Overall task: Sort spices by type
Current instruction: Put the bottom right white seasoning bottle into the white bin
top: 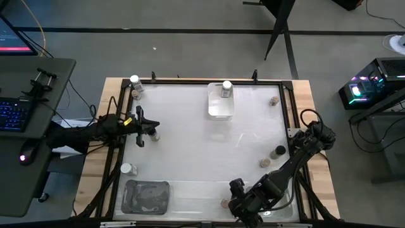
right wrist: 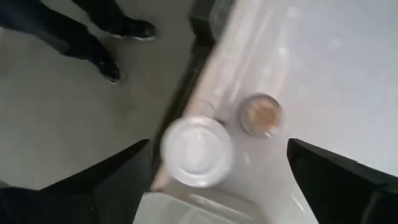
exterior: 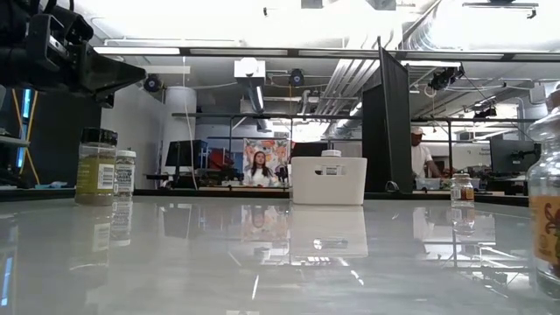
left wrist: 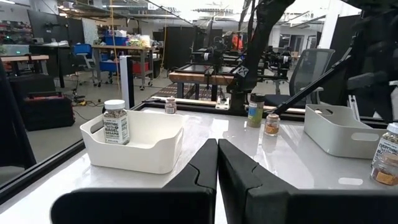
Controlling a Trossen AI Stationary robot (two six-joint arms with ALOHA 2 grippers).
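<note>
I should keep lowering my right gripper and close it below the white lid (right wrist: 198, 151), because the white-topped jar is between my open fingers and the brown-topped jar (right wrist: 260, 116) is off beside it.
Small spice jars stand scattered on the white table. My right gripper (right wrist: 217, 180), at the table's near edge, is open wide and points steeply down. A white-topped jar (right wrist: 198, 151) shows blurred between its fingers, with a gap to each. I cannot tell what the jar rests on. A brown-topped jar (right wrist: 261, 115) stands beside it on the table (top: 224, 203). The right arm hides the white-topped jar in the high view. My left gripper (top: 140, 123) is shut and level at the table's left side, next to a dark-topped jar (exterior: 96, 166).
A white tray (top: 221, 101) at the far edge holds one jar (top: 226, 87). A dark grey tray (top: 147, 195) lies near left, and another white tray's rim (right wrist: 199, 205) shows below my right gripper. Other jars (top: 280, 151) (top: 127, 169) stand apart. A person's shoes (right wrist: 109, 65) are on the floor.
</note>
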